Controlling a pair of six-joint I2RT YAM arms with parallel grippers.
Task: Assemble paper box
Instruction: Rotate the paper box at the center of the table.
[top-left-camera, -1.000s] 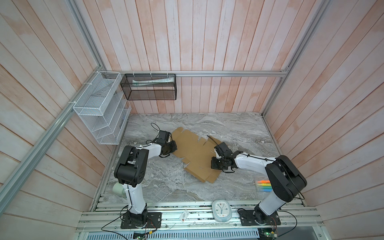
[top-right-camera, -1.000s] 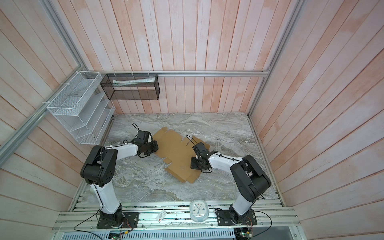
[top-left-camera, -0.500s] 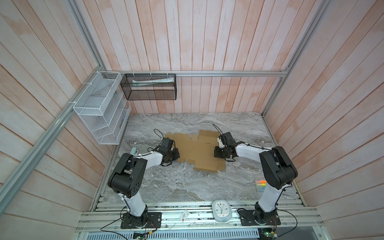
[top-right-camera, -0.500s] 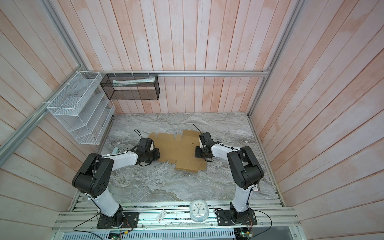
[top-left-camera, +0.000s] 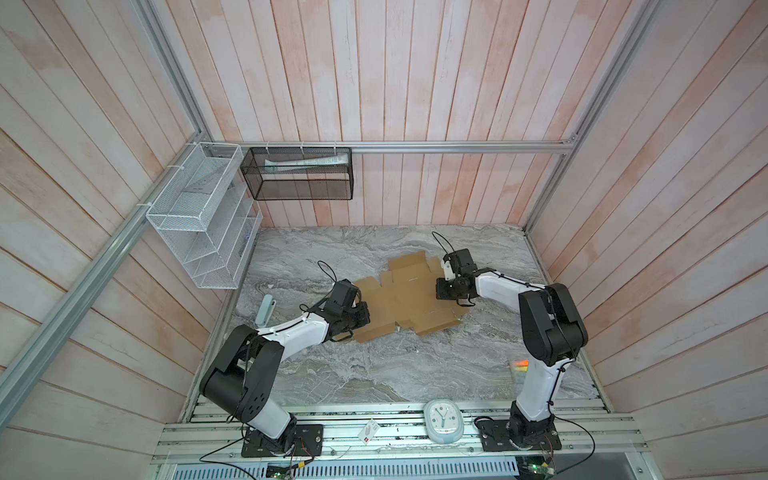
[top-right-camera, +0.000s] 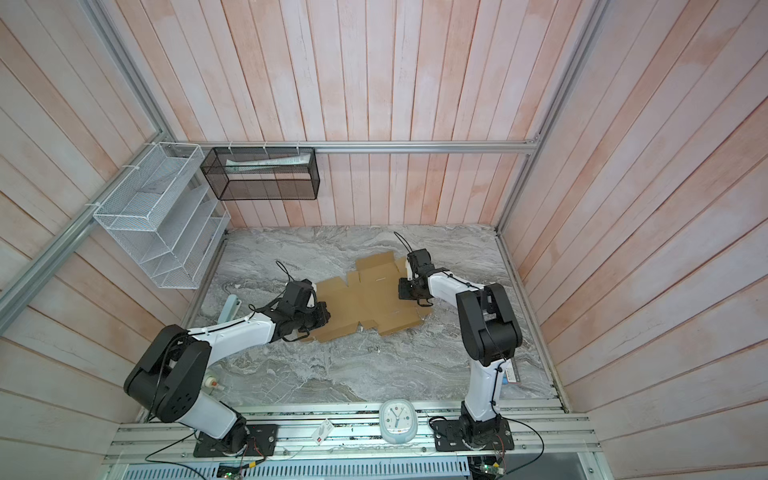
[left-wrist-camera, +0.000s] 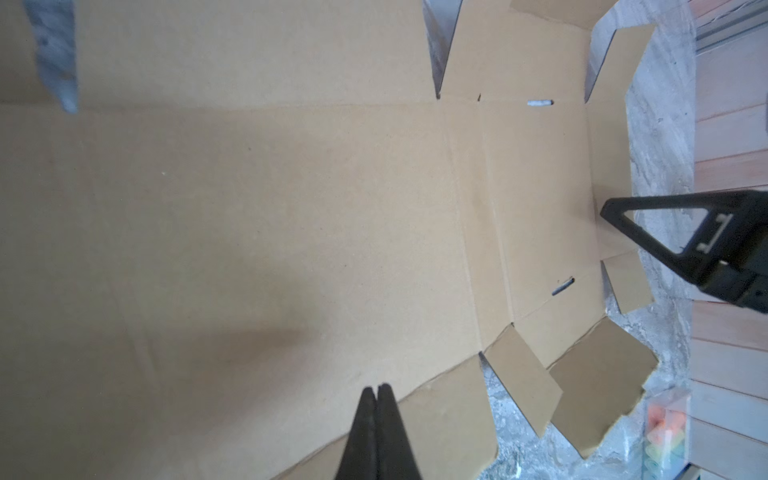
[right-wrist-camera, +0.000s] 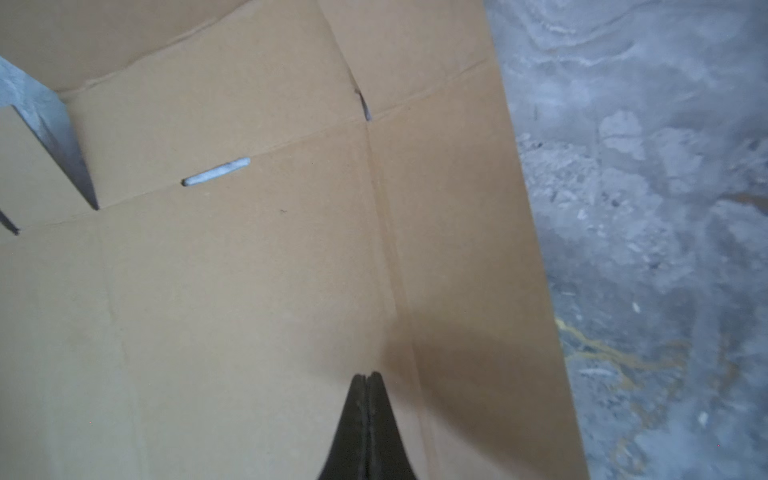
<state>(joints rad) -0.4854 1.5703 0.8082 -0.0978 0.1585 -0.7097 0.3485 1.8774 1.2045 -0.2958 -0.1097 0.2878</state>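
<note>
Next, my left gripper pins the other end (top-left-camera: 367, 330) while my right gripper swings the cardboard sheet straight, since it slants with its slotted end (top-left-camera: 421, 281) toward my right gripper.
The paper box (top-left-camera: 407, 299) is a flat, unfolded brown cardboard sheet with flaps and slots, lying on the marble table in both top views (top-right-camera: 365, 299). My left gripper (top-left-camera: 365, 318) is shut, with its tips above the sheet's left edge and nothing between them (left-wrist-camera: 377, 388). My right gripper (top-left-camera: 439, 289) is also shut and rests on the sheet's right part, near a crease (right-wrist-camera: 366, 376). The left wrist view shows the sheet (left-wrist-camera: 249, 208) and the right gripper's tip (left-wrist-camera: 607, 212) at its far edge. In the right wrist view the cardboard (right-wrist-camera: 249, 270) fills most of the frame.
A white wire rack (top-left-camera: 199, 224) and a black mesh basket (top-left-camera: 299, 174) hang on the walls. A pale blue-green object (top-left-camera: 266, 309) lies behind the left arm. A clock (top-left-camera: 442, 422) sits on the front rail. A box of coloured markers (top-right-camera: 511, 374) lies behind the right arm.
The sheet has turned from lying diagonally to lying across the table and slid towards the back. The right gripper moved back with it, the left gripper came forward. Both stayed shut.
</note>
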